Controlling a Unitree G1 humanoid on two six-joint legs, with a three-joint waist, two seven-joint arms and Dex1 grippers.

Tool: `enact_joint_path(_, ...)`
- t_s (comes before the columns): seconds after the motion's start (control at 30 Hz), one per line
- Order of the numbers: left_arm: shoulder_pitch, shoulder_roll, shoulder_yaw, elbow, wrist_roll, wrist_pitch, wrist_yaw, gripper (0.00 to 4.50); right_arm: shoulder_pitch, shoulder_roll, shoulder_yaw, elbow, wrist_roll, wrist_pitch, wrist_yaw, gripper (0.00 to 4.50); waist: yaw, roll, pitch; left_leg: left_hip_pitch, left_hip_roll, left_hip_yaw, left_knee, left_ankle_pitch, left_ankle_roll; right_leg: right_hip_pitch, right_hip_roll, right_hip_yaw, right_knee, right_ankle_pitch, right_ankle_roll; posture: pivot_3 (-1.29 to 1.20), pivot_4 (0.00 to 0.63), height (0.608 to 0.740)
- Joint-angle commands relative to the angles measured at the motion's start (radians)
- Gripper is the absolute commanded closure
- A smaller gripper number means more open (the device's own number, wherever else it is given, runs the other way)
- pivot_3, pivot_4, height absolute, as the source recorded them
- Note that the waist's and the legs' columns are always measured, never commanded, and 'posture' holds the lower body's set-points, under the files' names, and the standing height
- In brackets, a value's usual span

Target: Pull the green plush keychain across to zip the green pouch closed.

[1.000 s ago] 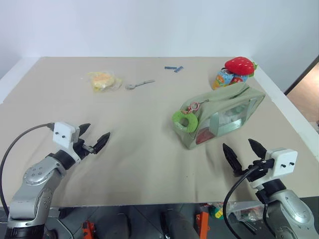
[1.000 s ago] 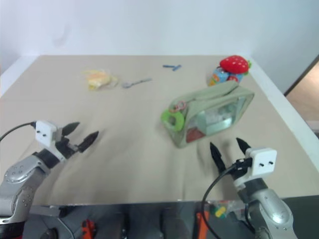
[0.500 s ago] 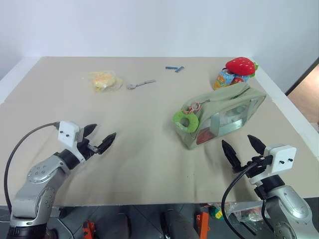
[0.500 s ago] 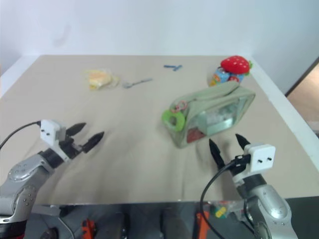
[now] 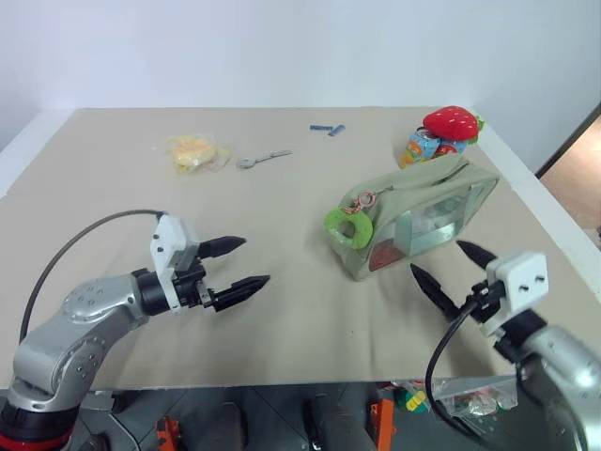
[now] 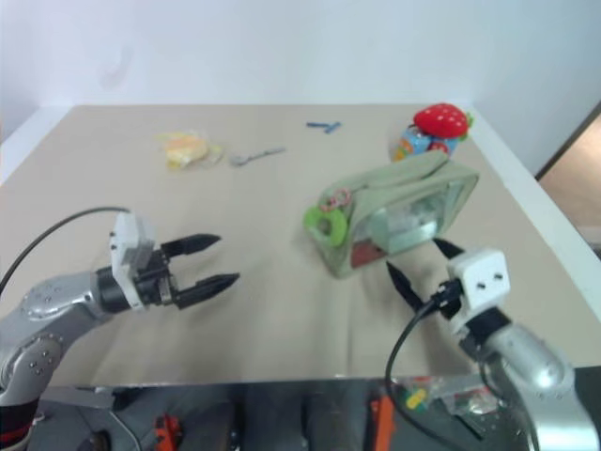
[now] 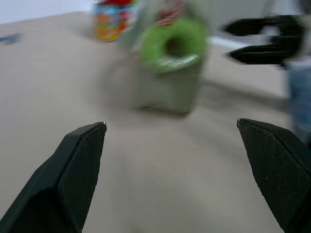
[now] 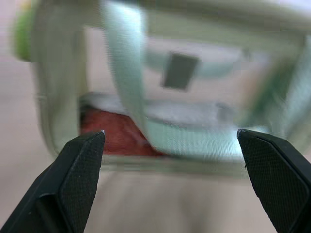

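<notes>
My right gripper will hold the pouch's end (image 5: 484, 186), and that end will pinch into a soft fold, because the green pouch's top (image 5: 439, 173) looks slack and creased.
The green pouch (image 5: 427, 211) stands upright right of the table's middle, its clear window facing me. The green plush keychain (image 5: 349, 226) hangs at the pouch's left end, on a pinkish clasp. My left gripper (image 5: 255, 260) hovers open to the left of the pouch, pointing at it, with a clear gap of table between them. My right gripper (image 5: 437, 257) is open just in front of the pouch's window, holding nothing. The left wrist view looks at the keychain (image 7: 172, 43) and the right gripper (image 7: 228, 42) beyond it. The right wrist view faces the window and strap (image 8: 124, 73).
A red plush strawberry (image 5: 451, 120) and a colourful small item (image 5: 427, 146) sit behind the pouch near the table's right edge. A yellow wrapped packet (image 5: 195, 152), a spoon (image 5: 263, 159) and small blue pieces (image 5: 328, 129) lie at the back.
My left gripper has swung right toward the pouch and risen a little. My right gripper has lifted and turned toward the pouch's window. The pouch and keychain have not moved.
</notes>
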Motion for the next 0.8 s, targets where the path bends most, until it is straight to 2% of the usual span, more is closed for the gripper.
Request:
enact_joint_path(0.03, -0.055, 0.024, -0.004, -0.025, -0.069, 0.045, -0.026, 0.03, -0.163, -0.166, -0.024, 0.07, 0.043, 0.062, 0.123, 0.0, -0.002, 0.0, 0.001, 0.001, 0.0, 0.0, 0.001, 0.0, 0.0, 0.001, 0.0, 0.0, 0.0, 0.0, 0.0, 0.0, 0.15, 0.74)
enact_joint_path(0.13, -0.086, 0.02, -0.025, -0.021, -0.075, 0.055, -0.025, 0.03, -0.368, -0.325, 0.049, 0.204, 0.042, 0.071, 0.276, 0.0, -0.002, 0.0, 0.001, 0.002, -0.002, 0.0, 0.001, 0.001, 0.001, 0.001, 0.0, 0.003, 0.0, 0.0, 0.0, 0.0, 0.15, 0.74)
enact_joint_path(0.2, -0.097, 0.011, -0.04, -0.019, -0.067, 0.054, -0.017, 0.03, -0.502, -0.384, 0.13, 0.303, 0.013, 0.035, 0.372, 0.0, -0.002, 0.0, 0.001, 0.001, -0.003, 0.0, 0.0, 0.001, 0.001, 0.001, 0.0, 0.003, 0.0, 0.0, 0.0, 0.0, 0.15, 0.74)
enact_joint_path(0.4, -0.081, -0.007, -0.058, -0.036, -0.044, 0.038, 0.013, 0.03, -0.797, -0.384, 0.358, 0.59, -0.127, -0.169, 0.616, 0.0, 0.0, -0.001, 0.002, 0.0, -0.004, -0.001, -0.003, -0.002, 0.003, 0.001, 0.0, 0.004, 0.0, -0.001, 0.003, 0.0, 0.15, 0.74)
enact_joint_path(0.5, -0.06, -0.011, -0.048, -0.053, -0.038, 0.035, 0.032, 0.03, -0.856, -0.37, 0.427, 0.684, -0.187, -0.27, 0.699, 0.0, 0.001, -0.001, 0.002, -0.002, -0.005, -0.001, -0.003, -0.003, 0.005, -0.001, -0.001, 0.005, 0.0, 0.0, 0.007, 0.0, 0.15, 0.74)
enact_joint_path(0.6, -0.037, -0.016, -0.04, -0.076, -0.039, 0.034, 0.058, 0.0, -0.875, -0.354, 0.449, 0.751, -0.232, -0.359, 0.728, 0.84, 0.002, -0.001, 0.002, -0.002, -0.005, -0.001, -0.003, -0.005, 0.007, -0.001, -0.001, 0.004, 0.0, -0.001, 0.008, 0.0, 0.15, 0.74)
enact_joint_path(0.8, -0.011, -0.013, -0.037, -0.095, -0.037, 0.035, 0.088, 0.0, -0.911, -0.355, 0.449, 0.834, -0.274, -0.468, 0.778, 2.97, 0.002, -0.001, 0.002, -0.001, -0.005, -0.001, -0.002, -0.005, 0.007, 0.0, -0.001, 0.005, 0.0, -0.001, 0.009, 0.0, 0.15, 0.74)
